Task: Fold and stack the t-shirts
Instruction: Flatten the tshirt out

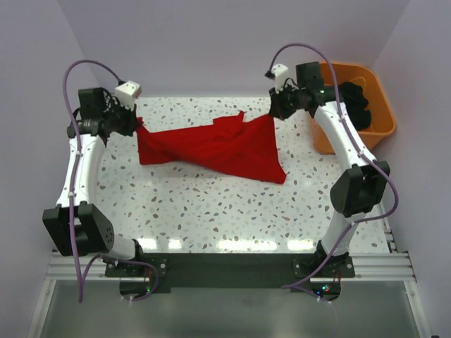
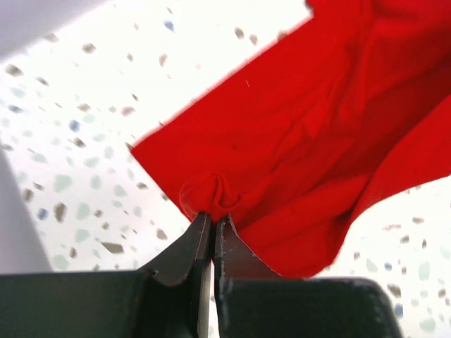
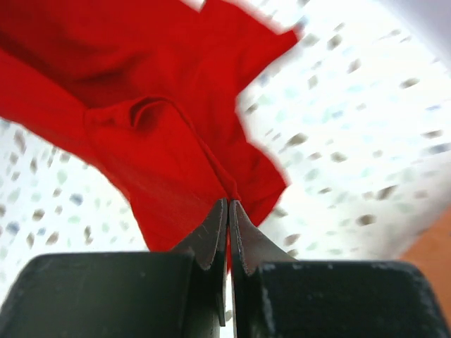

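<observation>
The red t-shirt sags bunched (image 1: 211, 147) between its corners, so my left gripper and my right gripper need to raise it high and spread it out over the near speckled table (image 1: 204, 211).
One red t-shirt (image 1: 211, 148) is stretched between my two grippers over the far half of the speckled table, twisted and wrinkled, its lower right part drooping toward the table. My left gripper (image 1: 136, 125) is shut on the shirt's left corner; the left wrist view shows the cloth (image 2: 303, 141) bunched at the closed fingertips (image 2: 213, 218). My right gripper (image 1: 275, 111) is shut on the shirt's upper right corner; the right wrist view shows the cloth (image 3: 148, 141) pinched at its fingertips (image 3: 229, 204).
An orange plastic tub (image 1: 377, 120) stands on the table's far right corner, with dark items (image 1: 352, 102) inside. The right arm's forearm (image 1: 342, 141) runs in front of the tub. The speckled table (image 1: 211, 211) extends toward the arm bases.
</observation>
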